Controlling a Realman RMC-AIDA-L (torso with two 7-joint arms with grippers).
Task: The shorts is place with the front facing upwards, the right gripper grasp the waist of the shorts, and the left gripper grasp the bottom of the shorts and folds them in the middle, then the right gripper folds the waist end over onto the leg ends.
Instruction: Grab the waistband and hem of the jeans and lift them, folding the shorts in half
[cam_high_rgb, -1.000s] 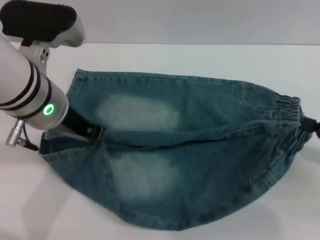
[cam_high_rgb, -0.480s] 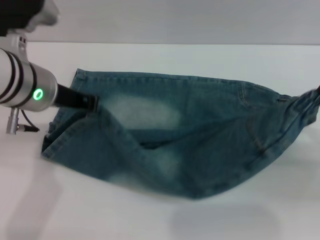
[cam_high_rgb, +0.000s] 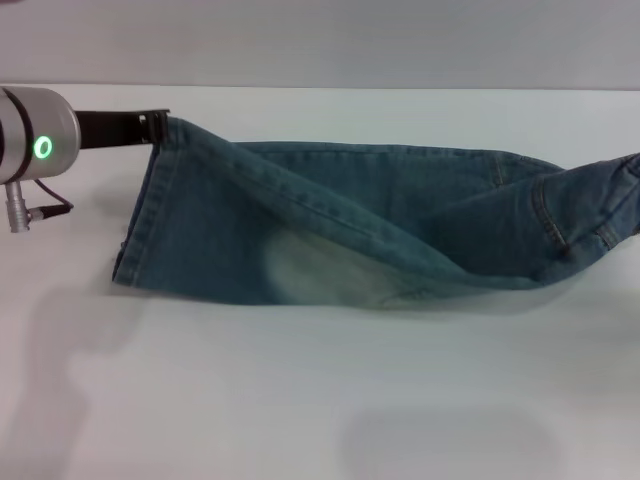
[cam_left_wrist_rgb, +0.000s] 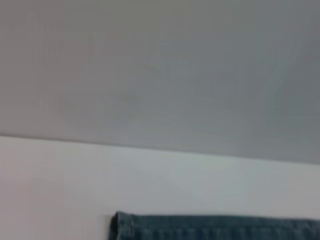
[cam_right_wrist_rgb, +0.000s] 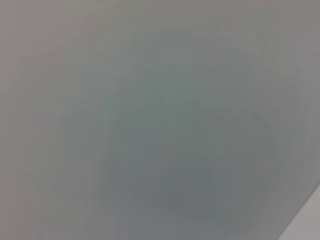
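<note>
I should next pull the hem toward the grey wall with my left gripper, as the raised layer (cam_high_rgb: 350, 232) still slants short of the shorts' far edge (cam_high_rgb: 370, 149), until both edges of the shorts meet.
The blue denim shorts (cam_high_rgb: 350, 230) hang stretched across the white table (cam_high_rgb: 320, 400), folded lengthwise with a pale faded patch showing on the near side. My left gripper (cam_high_rgb: 160, 127), on the silver arm with the green light, is shut on the bottom of the shorts (cam_high_rgb: 165, 140) at the far left and holds that hem raised. A strip of the denim hem (cam_left_wrist_rgb: 215, 227) also shows in the left wrist view. The waist end (cam_high_rgb: 615, 200) is lifted and runs off the right edge. The right gripper is out of view; its wrist view shows only a grey wall.
The white table stretches wide in front of the shorts and behind them. A grey wall (cam_high_rgb: 320, 40) closes off the far edge.
My left gripper has carried the near leg hem up and toward the far side, over the other leg. The waist end rose and moved the same way, so the shorts fold lengthwise.
</note>
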